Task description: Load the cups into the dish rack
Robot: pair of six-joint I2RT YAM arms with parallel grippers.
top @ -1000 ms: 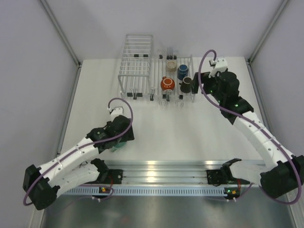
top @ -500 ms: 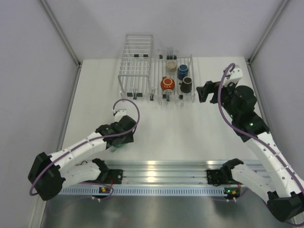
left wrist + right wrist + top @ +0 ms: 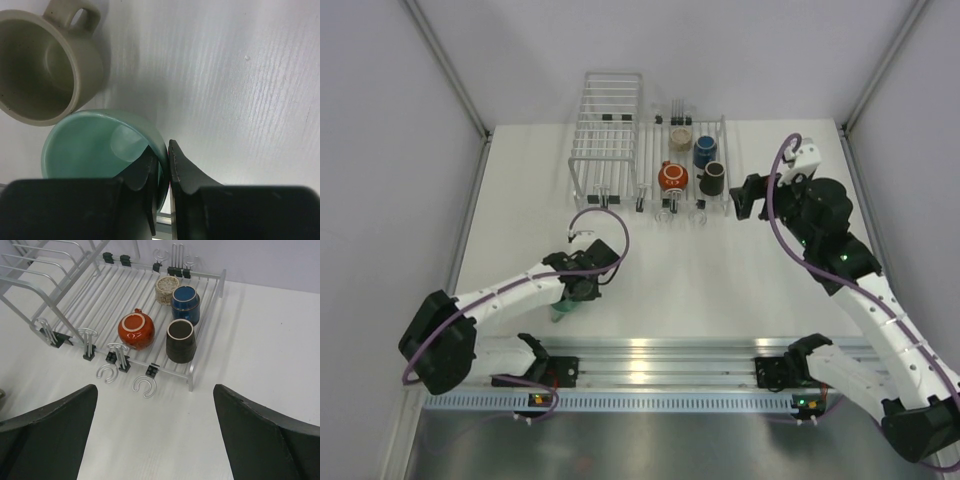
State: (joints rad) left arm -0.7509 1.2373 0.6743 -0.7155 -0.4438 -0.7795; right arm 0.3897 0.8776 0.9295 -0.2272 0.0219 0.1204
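Note:
With my left gripper on the mint-teal cup's upward rim (image 3: 142, 127) and rack cups sitting with their openings down, my right gripper next takes the mint-teal cup's body (image 3: 561, 309) before racking it.
The mint-teal cup (image 3: 85, 145) stands upright on the table near the front left, partly under my left arm in the top view (image 3: 563, 312). My left gripper (image 3: 162, 150) is shut on its rim, one finger inside and one outside. An olive-grey cup (image 3: 35, 65) stands right beside it, handle pointing away. The dish rack (image 3: 125, 295) holds an orange-red cup (image 3: 136, 330), a dark blue cup (image 3: 185, 302), a brown cup (image 3: 180, 340) and a beige cup (image 3: 166, 289). My right gripper (image 3: 155, 405) hangs open above the table just right of the rack (image 3: 655, 150), holding nothing.
A taller box-shaped wire basket (image 3: 608, 140) stands against the rack's left side. Silver hooks (image 3: 145, 385) stick out from the rack's near edge. A metal rail (image 3: 660, 385) runs along the near table edge in front of the mint-teal cup.
My left gripper has closed onto the mint-teal cup's rim after lowering to it. The right arm has drawn back from the rack, gripper still open.

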